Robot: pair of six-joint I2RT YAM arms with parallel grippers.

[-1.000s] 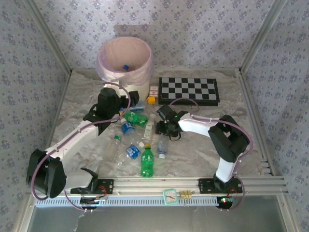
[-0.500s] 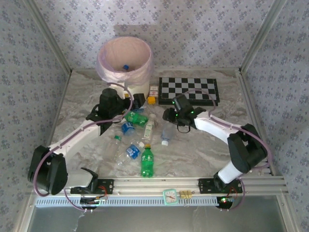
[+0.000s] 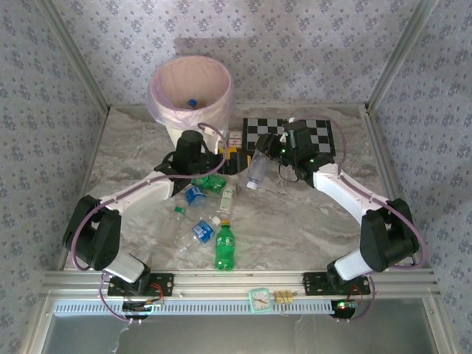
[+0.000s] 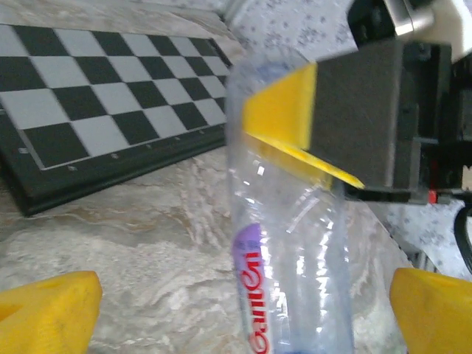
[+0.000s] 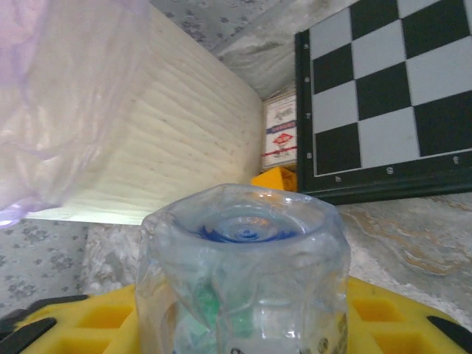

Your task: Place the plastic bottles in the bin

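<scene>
My right gripper holds the clear bottle's base (image 4: 267,68), and the bin stands on the far side of my left gripper. My left gripper should take hold of the bottle's labelled part (image 4: 284,291) first.
My right gripper (image 3: 270,153) is shut on a clear bottle (image 3: 257,169) and holds it in the air, cap end down, just in front of the chessboard. Its base (image 5: 243,243) sits between my yellow fingers (image 5: 81,324). My left gripper (image 3: 223,159) stands open right beside it, and the same bottle (image 4: 295,243) hangs in front of its spread fingertips (image 4: 48,310). The bin (image 3: 190,92), cream with a pink liner, stands at the far left with a blue cap (image 3: 192,103) inside. Green bottles (image 3: 225,247) and blue-labelled clear bottles (image 3: 195,195) lie mid-table.
A black-and-white chessboard (image 3: 291,136) lies just right of the bin. A small red-white box (image 5: 280,133) and a yellow cube (image 5: 276,178) sit between the bin's wall (image 5: 147,147) and the board. A small clock (image 3: 259,299) rests on the front rail.
My right gripper lifted the clear bottle off the table and carried it away toward the chessboard. My left arm swung right, to beside that bottle.
</scene>
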